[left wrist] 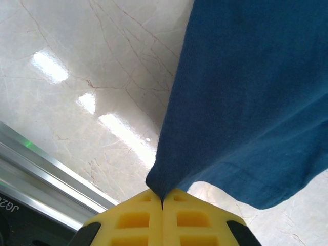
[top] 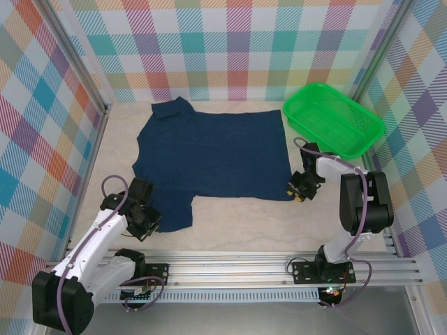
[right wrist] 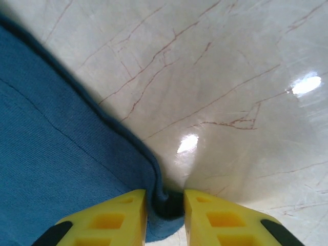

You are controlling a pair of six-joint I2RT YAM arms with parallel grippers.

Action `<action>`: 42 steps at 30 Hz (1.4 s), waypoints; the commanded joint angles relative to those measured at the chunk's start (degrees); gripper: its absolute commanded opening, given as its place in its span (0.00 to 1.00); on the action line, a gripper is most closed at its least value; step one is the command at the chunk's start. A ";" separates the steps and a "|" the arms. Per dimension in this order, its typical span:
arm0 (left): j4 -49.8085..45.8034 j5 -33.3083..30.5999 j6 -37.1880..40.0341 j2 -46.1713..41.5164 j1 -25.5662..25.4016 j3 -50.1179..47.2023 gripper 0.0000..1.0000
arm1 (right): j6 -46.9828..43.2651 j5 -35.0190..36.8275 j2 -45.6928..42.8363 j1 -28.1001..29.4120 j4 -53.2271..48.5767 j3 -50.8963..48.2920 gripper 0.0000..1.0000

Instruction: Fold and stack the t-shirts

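The near sleeve [top: 174, 210] sticks out past the straight near side of the t-shirt, so my left gripper needs to bring it back over the t-shirt's body toward the far sleeve [top: 172, 109].
The dark navy t-shirt [top: 216, 153] lies spread flat on the pale table, plain side up, with its collar toward the left and its hem toward the right. My left gripper [top: 150, 223] is at the near left sleeve. In the left wrist view this gripper [left wrist: 163, 197] is shut on a corner of the t-shirt [left wrist: 246, 102], and the cloth rises out of the closed yellow pads. My right gripper [top: 299, 192] is at the near right hem corner. In the right wrist view it [right wrist: 165, 202] stands open, with the bunched corner of the t-shirt [right wrist: 61, 169] lying between the pads.
A green plastic basket [top: 334, 118] sits at the back right, close to the shirt's far right corner. Checkered walls enclose the table on three sides. A metal rail [top: 230, 269] runs along the near edge.
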 commanded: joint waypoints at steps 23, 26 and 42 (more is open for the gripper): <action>-10.20 -13.31 -22.54 -6.26 -27.03 7.04 0.00 | -0.08 3.73 -16.86 1.52 -15.59 -5.24 0.00; -5.51 -15.07 -14.94 2.66 -24.42 13.85 0.00 | 0.17 2.97 -16.94 1.50 -15.92 -3.44 0.00; 6.04 -6.09 14.99 39.58 0.72 52.13 0.00 | 0.16 2.51 -0.84 0.29 -15.90 15.02 0.00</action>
